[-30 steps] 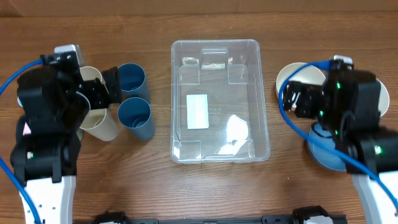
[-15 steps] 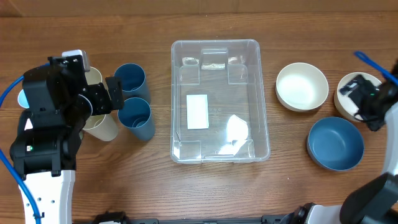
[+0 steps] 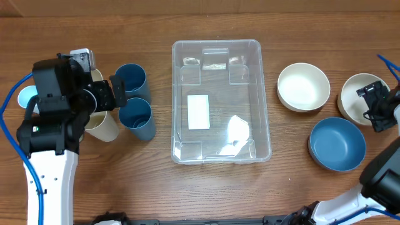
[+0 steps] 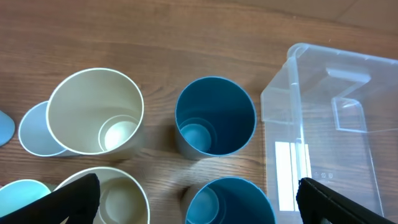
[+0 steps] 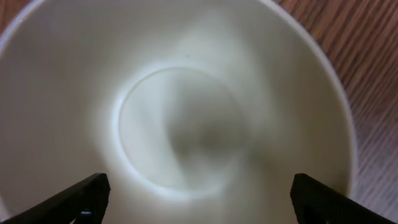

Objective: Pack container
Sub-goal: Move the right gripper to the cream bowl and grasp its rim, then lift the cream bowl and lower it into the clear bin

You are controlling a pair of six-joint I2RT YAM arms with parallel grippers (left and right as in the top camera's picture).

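Both fingers of my right gripper are over the cream bowl's inside (image 5: 183, 130). Next, I need to move to the right until the fingers are on both sides of the bowl's rim (image 5: 348, 118) before I lift.
The clear container (image 3: 251, 75) stands at the table's middle with nothing in it but the white label (image 3: 199, 111) on its bottom; its left end shows in the left wrist view (image 4: 323, 137). My left gripper (image 3: 107, 99) is open and empty, hovering over the cups left of the container, its jaws wide apart in the wrist view (image 4: 199, 211). My right gripper (image 3: 377, 111) is open and empty, close above a cream bowl (image 3: 353, 97) at the far right. That bowl's inside (image 5: 186, 124) fills the right wrist view, between the fingertips (image 5: 81, 199).
Two blue cups (image 3: 132, 80) (image 3: 136, 117) and two cream cups (image 3: 100, 125) (image 3: 94, 76) stand left of the container. A white bowl (image 3: 303, 86) and a blue bowl (image 3: 337, 145) sit to its right. A light blue cup (image 3: 26, 97) lies at the far left.
My right arm has swung from above the bowls out to the far right edge, uncovering all three bowls. My left arm has moved slightly down over the cups.
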